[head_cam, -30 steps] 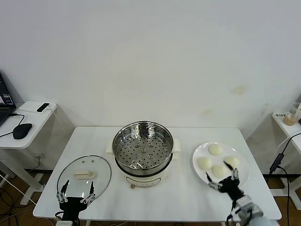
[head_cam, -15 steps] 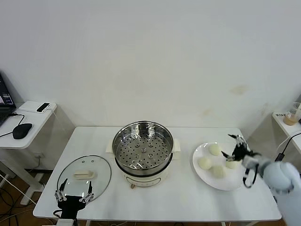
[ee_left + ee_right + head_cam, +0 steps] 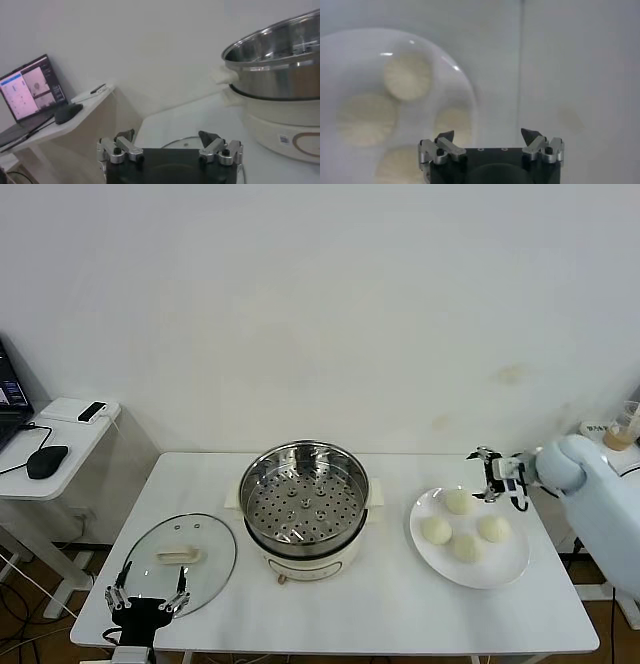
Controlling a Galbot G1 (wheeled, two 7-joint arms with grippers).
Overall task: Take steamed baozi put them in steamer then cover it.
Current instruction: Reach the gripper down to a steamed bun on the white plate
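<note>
I see a gap of white plate between the far baozi (image 3: 458, 501) and its neighbours, so the baozi will come away alone when I lift it.
Several cream-white baozi (image 3: 460, 502) lie on a white plate (image 3: 505, 566) at the table's right; they also show in the right wrist view (image 3: 408, 76). The steel steamer (image 3: 304, 496) with its perforated tray stands empty at the centre on a cream base. The glass cover (image 3: 180, 554) lies flat at the front left. My right gripper (image 3: 492, 476) is open and empty, raised above the plate's far right edge (image 3: 489, 136). My left gripper (image 3: 146, 602) is open and empty, raised at the table's front left edge by the cover (image 3: 170, 141).
A side table (image 3: 60, 446) at the far left holds a mouse, a laptop and a small device. A cup (image 3: 620, 429) stands on a shelf at the far right. The white wall is close behind the table.
My right arm has swung from the table's front right corner up and back over the plate, to its far right edge. The left gripper has risen slightly at the front edge.
</note>
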